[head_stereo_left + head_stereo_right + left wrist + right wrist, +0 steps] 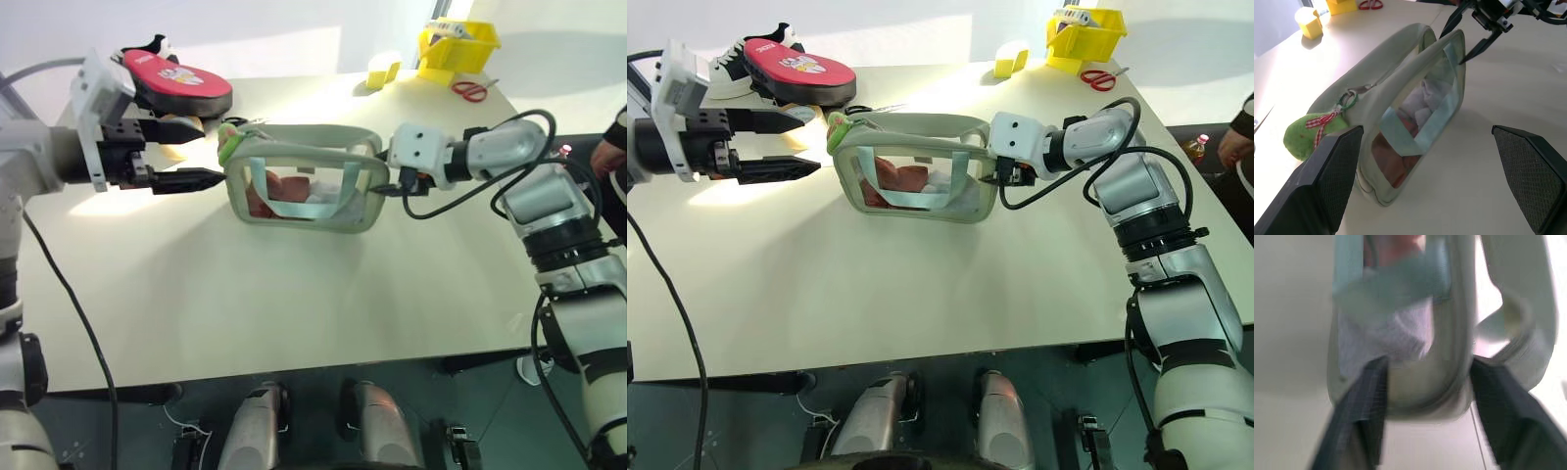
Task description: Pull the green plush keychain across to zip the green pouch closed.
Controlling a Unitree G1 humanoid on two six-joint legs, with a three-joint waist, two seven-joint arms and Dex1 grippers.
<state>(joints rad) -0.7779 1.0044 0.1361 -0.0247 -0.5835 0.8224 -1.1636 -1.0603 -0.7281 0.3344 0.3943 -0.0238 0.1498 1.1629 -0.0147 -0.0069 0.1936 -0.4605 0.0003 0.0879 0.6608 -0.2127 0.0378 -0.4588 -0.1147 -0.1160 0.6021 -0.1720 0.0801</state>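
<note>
The green plush keychain [1311, 131] is outside my left gripper's fingers, so my left gripper needs to move back, grab the keychain [230, 145] and bring it over onto the top of the pouch.
The green pouch [306, 186] stands on the pale table [294, 313], its clear side showing reddish items and teal straps. The green plush keychain [228, 145] hangs at the pouch's left end, tied on with a red checked ribbon [1322, 122]. My left gripper [211, 152] is open, level and just left of the keychain, which sits off to the side of one finger [1327, 181]. My right gripper [390, 182] is open at the pouch's right end, and its black fingers [1364, 406] stand on either side of that end's corner.
A red oval pad [178, 80] and a shoe [730, 59] lie behind the left gripper. At the far right corner are a yellow bin [458, 47], a yellow block [384, 70] and red scissors [474, 90]. A person's arm [609, 147] shows beyond the right edge.
</note>
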